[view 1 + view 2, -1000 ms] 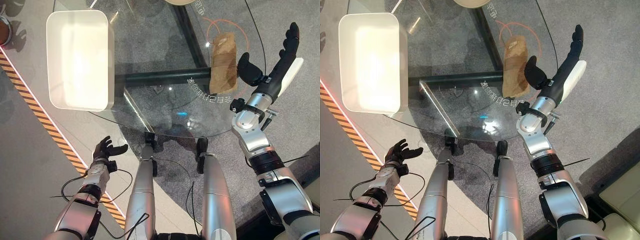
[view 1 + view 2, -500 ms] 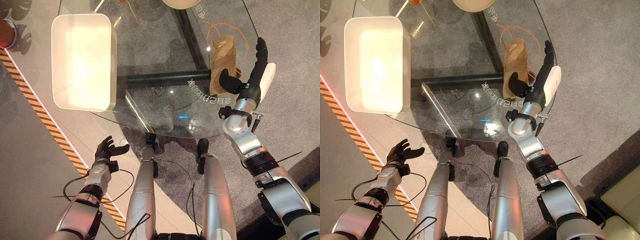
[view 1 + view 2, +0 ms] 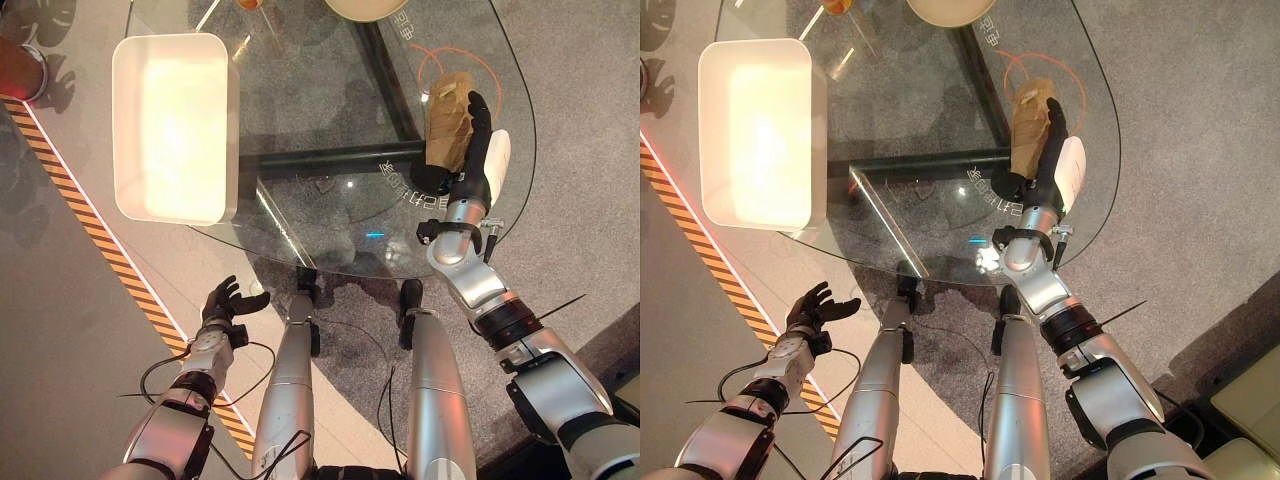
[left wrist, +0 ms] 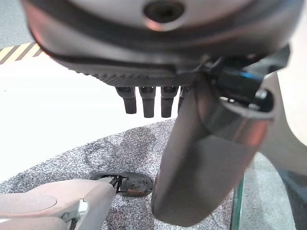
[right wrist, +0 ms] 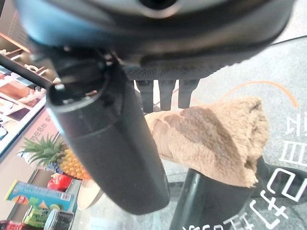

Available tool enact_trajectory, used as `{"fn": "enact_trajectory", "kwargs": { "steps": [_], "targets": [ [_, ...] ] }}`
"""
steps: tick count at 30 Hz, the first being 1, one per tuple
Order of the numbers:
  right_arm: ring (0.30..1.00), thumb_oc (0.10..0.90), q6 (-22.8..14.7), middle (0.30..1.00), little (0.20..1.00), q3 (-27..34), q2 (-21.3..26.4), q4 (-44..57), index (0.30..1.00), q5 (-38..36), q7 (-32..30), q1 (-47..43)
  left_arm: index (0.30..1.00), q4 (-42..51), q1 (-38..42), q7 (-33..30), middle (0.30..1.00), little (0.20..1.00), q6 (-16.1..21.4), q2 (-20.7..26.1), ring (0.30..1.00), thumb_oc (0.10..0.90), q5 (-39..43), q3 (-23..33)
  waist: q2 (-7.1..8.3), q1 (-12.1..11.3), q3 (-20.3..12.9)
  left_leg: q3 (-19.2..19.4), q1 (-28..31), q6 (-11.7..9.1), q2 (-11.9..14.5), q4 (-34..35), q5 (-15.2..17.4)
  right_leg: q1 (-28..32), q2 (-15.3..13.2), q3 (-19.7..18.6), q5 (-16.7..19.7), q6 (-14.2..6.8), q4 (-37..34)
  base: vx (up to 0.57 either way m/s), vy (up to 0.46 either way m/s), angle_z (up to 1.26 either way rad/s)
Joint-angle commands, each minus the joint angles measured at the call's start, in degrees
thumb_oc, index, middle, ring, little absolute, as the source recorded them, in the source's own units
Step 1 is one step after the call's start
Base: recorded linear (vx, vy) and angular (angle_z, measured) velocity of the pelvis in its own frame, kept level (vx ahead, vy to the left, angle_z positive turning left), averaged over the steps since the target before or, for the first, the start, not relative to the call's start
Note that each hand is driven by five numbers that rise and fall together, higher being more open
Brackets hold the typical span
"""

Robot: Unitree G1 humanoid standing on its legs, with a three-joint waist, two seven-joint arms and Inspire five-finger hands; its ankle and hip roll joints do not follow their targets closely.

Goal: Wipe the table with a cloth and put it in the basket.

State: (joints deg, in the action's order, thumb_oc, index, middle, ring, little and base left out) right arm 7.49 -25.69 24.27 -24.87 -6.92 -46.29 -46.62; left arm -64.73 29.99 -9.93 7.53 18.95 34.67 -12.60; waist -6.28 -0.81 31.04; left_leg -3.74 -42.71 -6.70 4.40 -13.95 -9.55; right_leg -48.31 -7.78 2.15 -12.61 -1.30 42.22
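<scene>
My gripper will pinch the tan cloth (image 3: 448, 122) into a bunched wad that will stay bundled when I wipe, because soft layers lie folded together (image 5: 255, 139) at the cloth's end.
A tan folded cloth (image 3: 445, 112) lies on the round glass table (image 3: 330, 225) near its right edge, inside an orange ring (image 3: 492, 72). My right hand (image 3: 472, 150) is open and stretched along the cloth's right side, fingers straight, thumb (image 5: 110, 139) by the cloth's near end. In the right wrist view the cloth (image 5: 216, 139) shows just past the fingers (image 5: 165, 93). The white rectangular basket (image 3: 226, 120) stands on the table's left part with nothing in it. My left hand (image 3: 226, 300) hangs open, low beside the table's left front, over the floor.
A pale bowl (image 3: 366, 8) and an orange item (image 3: 250, 3) sit at the table's far edge. A dark bar (image 3: 330, 157) of the table frame runs under the glass. Black-and-yellow striped tape (image 3: 100, 250) crosses the floor at the left.
My right hand has swung in from beyond the table's right edge and now lies over the cloth's right side. The camera has shifted a little. The left hand has stayed low.
</scene>
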Motion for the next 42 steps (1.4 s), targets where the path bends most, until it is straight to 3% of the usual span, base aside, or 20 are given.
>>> {"fn": "enact_trajectory", "kwargs": {
  "steps": [1, 8, 28, 42],
  "targets": [
    [0.900, 0.800, -1.90, 0.900, 0.900, -0.03, 0.38, 3.56, 0.900, 0.58, -0.03, -4.71, 0.900, -2.37, -2.06, -2.88, 0.900, 0.900, 2.07, 0.07, 0.900, 0.800, -1.20, 0.47, -0.30, 0.65, -1.25, 5.89, 0.80, 5.09, -5.47, -7.02, 8.30, 3.28, 3.02, 2.11, 6.66, 1.95, -13.00, 0.00, 0.000, 0.00],
    [0.900, 0.800, -0.12, 0.900, 0.900, -1.08, -0.30, 1.24, 0.900, -0.18, 0.74, -5.61, 0.900, -2.39, -1.78, -2.69, 0.900, 0.900, 1.74, 0.04, 0.900, 0.800, -1.23, 0.09, -0.67, 0.41, -1.25, 5.96, 0.89, 5.03, -5.60, -6.97, 8.12, 3.19, 2.79, 2.22, 6.72, 1.93, -12.81, 0.00, 0.000, 0.00],
    [0.900, 0.800, 3.66, 0.900, 0.900, -2.19, 0.09, -15.09, 0.900, -5.13, -4.24, -12.23, 0.900, -2.98, 0.11, -2.13, 0.900, 0.900, 0.92, -0.28, 0.900, 0.800, -0.89, -2.18, -1.92, -1.04, -1.25, 6.00, 0.39, 5.16, -5.68, -7.35, 8.01, 2.54, 2.45, 3.08, 6.96, 1.89, -12.22, 0.00, -0.001, 0.00],
    [0.900, 0.800, 5.30, 0.900, 0.900, -2.41, -0.03, -19.63, 0.900, -5.80, -6.77, -13.71, 0.900, -2.40, 0.66, -2.38, 0.900, 0.900, 0.26, 0.04, 0.900, 0.800, -0.53, -2.82, -2.20, -1.69, -1.25, 5.86, -0.01, 5.45, -5.77, -7.01, 7.88, 1.94, 2.54, 3.61, 7.06, 1.75, -11.86, 0.00, 0.000, 0.00]
  ]
}}
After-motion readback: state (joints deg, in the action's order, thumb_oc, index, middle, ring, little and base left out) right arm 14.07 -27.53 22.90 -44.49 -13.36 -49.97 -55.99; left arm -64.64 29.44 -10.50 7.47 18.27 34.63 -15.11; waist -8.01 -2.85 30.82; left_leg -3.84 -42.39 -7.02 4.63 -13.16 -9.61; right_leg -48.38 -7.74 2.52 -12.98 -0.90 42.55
